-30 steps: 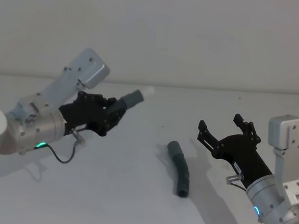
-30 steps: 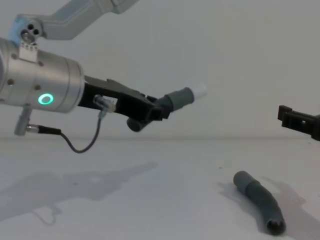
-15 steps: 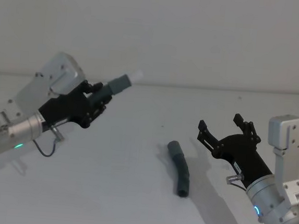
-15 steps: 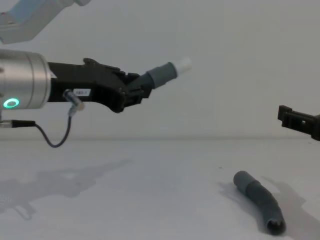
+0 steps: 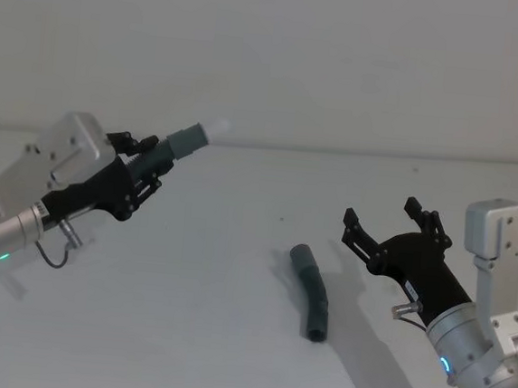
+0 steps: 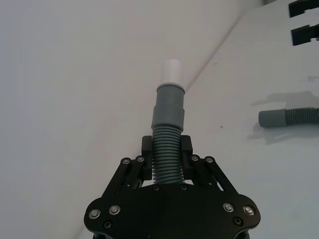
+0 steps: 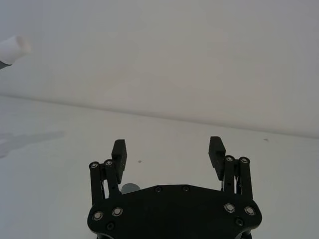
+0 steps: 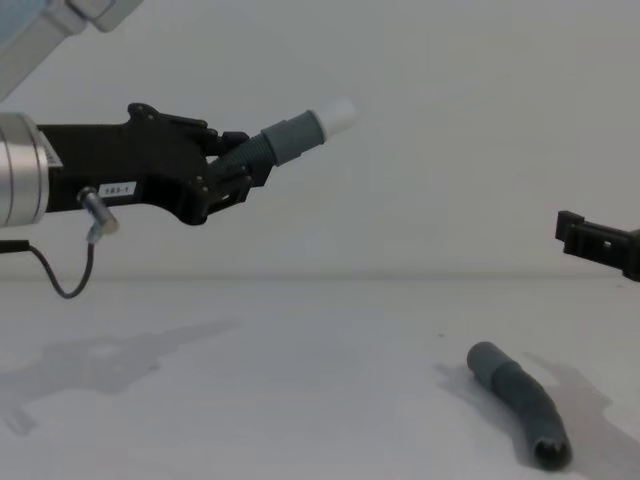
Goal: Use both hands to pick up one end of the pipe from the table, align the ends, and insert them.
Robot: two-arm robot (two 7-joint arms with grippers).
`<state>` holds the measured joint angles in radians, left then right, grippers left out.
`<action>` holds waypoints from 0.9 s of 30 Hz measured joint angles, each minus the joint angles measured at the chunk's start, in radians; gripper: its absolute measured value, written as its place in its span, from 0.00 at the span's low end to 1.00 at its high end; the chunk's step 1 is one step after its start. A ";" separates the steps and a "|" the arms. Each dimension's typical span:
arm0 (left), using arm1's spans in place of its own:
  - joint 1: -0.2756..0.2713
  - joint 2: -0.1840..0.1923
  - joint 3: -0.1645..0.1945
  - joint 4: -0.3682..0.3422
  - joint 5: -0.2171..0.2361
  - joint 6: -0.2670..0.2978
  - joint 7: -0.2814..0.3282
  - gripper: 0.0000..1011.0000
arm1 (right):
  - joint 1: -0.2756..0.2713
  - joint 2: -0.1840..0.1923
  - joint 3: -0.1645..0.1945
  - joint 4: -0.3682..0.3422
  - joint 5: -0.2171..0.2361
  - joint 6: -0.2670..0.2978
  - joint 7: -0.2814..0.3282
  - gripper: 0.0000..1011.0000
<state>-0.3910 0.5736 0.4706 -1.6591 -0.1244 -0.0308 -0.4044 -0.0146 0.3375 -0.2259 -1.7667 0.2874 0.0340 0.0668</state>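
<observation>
My gripper will make the white plug tip (image 8: 337, 116) slide mostly inside when it pushes the far smooth cuff (image 8: 490, 362) on, because the plug tip looks slimmer than the cuff.
My left gripper (image 5: 149, 161) hangs above the left side of the white table (image 5: 184, 324), shut on the ribbed middle of one dark-grey pipe piece (image 5: 187, 140). That piece's white plug tip (image 5: 217, 129) points up and to the right. The left wrist view shows the fingers (image 6: 147, 148) clamping the ribs below the cuff (image 6: 168, 107). The other pipe piece (image 5: 312, 292) lies curved on the table, with its smooth cuff farthest from me. Just right of it and raised, my right gripper (image 5: 381, 212) is open and holds nothing.
A plain pale wall stands behind the table's far edge (image 5: 335, 152). The left arm's black cable (image 8: 55, 280) hangs below its wrist. Bare table lies between the two arms.
My left arm has drawn back to the left and lifted slightly, carrying its pipe piece along. The right gripper and the pipe piece on the table have not moved.
</observation>
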 joint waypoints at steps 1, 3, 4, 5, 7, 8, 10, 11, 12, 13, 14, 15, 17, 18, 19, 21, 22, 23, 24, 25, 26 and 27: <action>-0.002 0.002 0.000 0.009 0.001 -0.024 -0.008 0.29 | 0.000 0.000 0.000 0.000 0.000 0.000 0.000 0.99; -0.005 0.002 0.000 0.022 0.001 -0.049 -0.018 0.29 | 0.000 0.000 0.000 0.000 0.000 0.000 0.000 0.99; -0.008 0.003 0.000 0.033 0.001 -0.073 -0.028 0.29 | 0.000 0.000 0.000 0.000 0.000 0.000 0.000 0.99; -0.010 0.003 0.000 0.038 0.001 -0.089 -0.035 0.29 | 0.000 0.000 0.000 0.000 0.000 0.000 0.000 0.99; -0.017 0.002 0.002 0.057 -0.001 -0.126 -0.052 0.29 | 0.000 0.000 0.000 0.000 0.000 0.000 0.000 0.99; -0.019 0.002 0.003 0.063 -0.001 -0.139 -0.058 0.29 | 0.000 0.000 0.000 0.000 0.000 0.000 0.000 0.99; -0.026 0.000 0.006 0.081 -0.006 -0.177 -0.078 0.29 | 0.000 0.000 0.000 0.000 0.000 0.000 0.000 0.99; -0.030 -0.002 0.008 0.088 -0.008 -0.188 -0.085 0.29 | 0.000 0.000 0.000 0.000 0.000 0.000 0.000 0.99; -0.034 -0.003 0.010 0.101 -0.012 -0.210 -0.098 0.29 | 0.000 0.000 0.000 0.000 0.000 0.000 0.000 0.99; -0.037 -0.004 0.011 0.106 -0.015 -0.224 -0.107 0.29 | 0.000 0.000 0.000 0.000 0.000 0.000 0.000 0.99; -0.039 -0.005 0.012 0.112 -0.017 -0.234 -0.115 0.29 | 0.000 0.000 0.000 0.000 0.000 0.000 0.000 0.99; -0.042 -0.005 0.013 0.117 -0.020 -0.242 -0.120 0.29 | 0.000 0.000 0.000 0.000 0.000 0.000 0.000 0.99; -0.050 -0.007 0.017 0.136 -0.027 -0.275 -0.144 0.29 | 0.000 0.000 0.000 0.000 0.000 0.000 0.000 0.99; -0.052 -0.008 0.019 0.141 -0.031 -0.287 -0.151 0.29 | 0.000 0.000 0.000 0.000 0.000 0.000 0.000 0.99; -0.057 -0.009 0.021 0.151 -0.035 -0.301 -0.165 0.29 | 0.000 0.000 0.000 0.000 0.000 0.000 0.000 0.99; -0.062 -0.009 0.023 0.161 -0.039 -0.320 -0.181 0.29 | 0.000 0.000 0.000 0.000 0.000 0.000 0.000 0.99; -0.065 -0.010 0.025 0.167 -0.042 -0.328 -0.188 0.29 | 0.000 0.000 0.000 0.000 0.000 0.000 0.000 0.99; -0.067 -0.010 0.026 0.171 -0.043 -0.337 -0.196 0.29 | 0.000 0.000 0.000 0.000 0.000 0.000 0.000 0.99; -0.071 -0.010 0.027 0.180 -0.046 -0.351 -0.206 0.29 | 0.000 0.000 0.000 0.000 0.000 0.000 0.000 0.99; -0.076 -0.009 0.029 0.189 -0.047 -0.364 -0.219 0.29 | 0.000 0.000 0.000 0.000 0.000 0.000 0.000 0.99; -0.078 -0.009 0.029 0.193 -0.048 -0.370 -0.224 0.29 | 0.000 0.000 0.000 0.000 0.000 0.000 0.000 0.99; -0.080 -0.009 0.030 0.196 -0.049 -0.378 -0.231 0.29 | 0.000 0.000 0.000 0.000 0.000 0.000 0.000 0.99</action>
<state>-0.4706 0.5647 0.5004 -1.4628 -0.1732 -0.4087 -0.6350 -0.0146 0.3375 -0.2259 -1.7668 0.2873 0.0340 0.0668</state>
